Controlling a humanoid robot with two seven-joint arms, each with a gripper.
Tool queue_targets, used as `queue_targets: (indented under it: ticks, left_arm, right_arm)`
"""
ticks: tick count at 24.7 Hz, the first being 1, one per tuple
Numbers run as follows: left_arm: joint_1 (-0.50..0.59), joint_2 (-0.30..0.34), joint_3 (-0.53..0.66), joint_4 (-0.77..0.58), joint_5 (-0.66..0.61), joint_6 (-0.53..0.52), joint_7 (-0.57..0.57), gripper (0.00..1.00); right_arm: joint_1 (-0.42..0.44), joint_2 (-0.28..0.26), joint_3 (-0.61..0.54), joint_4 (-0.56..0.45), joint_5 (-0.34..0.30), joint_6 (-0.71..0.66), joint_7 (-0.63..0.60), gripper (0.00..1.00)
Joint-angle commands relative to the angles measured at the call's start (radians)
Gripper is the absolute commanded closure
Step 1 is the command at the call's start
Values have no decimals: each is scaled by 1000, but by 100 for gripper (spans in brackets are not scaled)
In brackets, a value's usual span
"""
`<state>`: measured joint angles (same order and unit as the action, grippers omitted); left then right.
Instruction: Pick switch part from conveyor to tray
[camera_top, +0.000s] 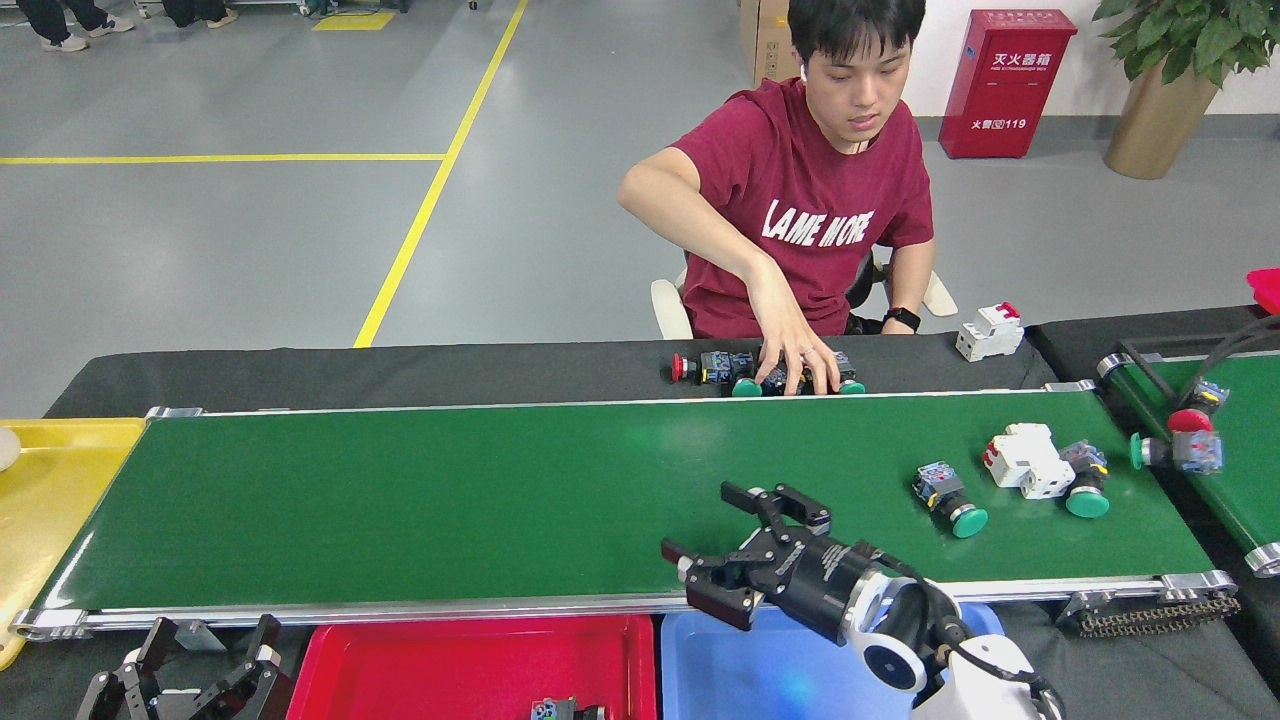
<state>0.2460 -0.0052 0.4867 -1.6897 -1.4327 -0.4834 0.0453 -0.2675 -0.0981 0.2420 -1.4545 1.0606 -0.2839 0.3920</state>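
Note:
My gripper will lift the switch part, and the white breaker block (1027, 461) will then keep riding along the green conveyor, because it sits loose with empty belt ahead (480, 504).
On the long green conveyor (450, 500) lie a green-capped switch part (947, 496), a white breaker block (1025, 460) and a second green-capped switch part (1085, 480), all at the right end. My right gripper (705, 535) hovers open and empty over the belt's near rail, left of those parts. A switch part (560, 710) lies in the red tray (400, 665) at the bottom edge. My left gripper (205, 655) rests open at the bottom left, empty.
A blue tray (745, 670) sits beside the red one, a yellow tray (50, 490) at the belt's left end. A seated person's hand (795, 355) rests on a pile of switch parts behind the belt. A second green belt (1215, 450) with parts is at right.

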Motion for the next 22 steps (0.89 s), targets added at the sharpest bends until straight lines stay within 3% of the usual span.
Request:
queue_targets:
  ticks: [1,6,9,11,15,19,22]
  left_arm:
    - [3,10,6,-15,5,-1,4,0]
    - [4,10,4,-15,5,-1,4,0]
    - [4,10,6,-15,5,-1,4,0]
    - [4,10,6,-15,5,-1,4,0]
    - [3,10,6,-13,5,-1,4,0]
    - [3,10,6,-11,5,-1,4,0]
    - [-1,11,-2,-10,5,-1,4,0]
  right_arm:
    - [-1,-35,-24,-17,-2,150,-15,1]
    - [139,-178,-55,-67,-22,345,-344,1]
    - [303,-252,-72,-135,-53,364,-556,1]
    - [413,-261,-95,-181,-68,364,-640,1]
    - [557,-255,-124,-261,-70,361,-682,1]
    - [567,-249,-121,-264,-70,359,-677,1]
    - [527,-233,-116,-256,-70,367,-622,2]
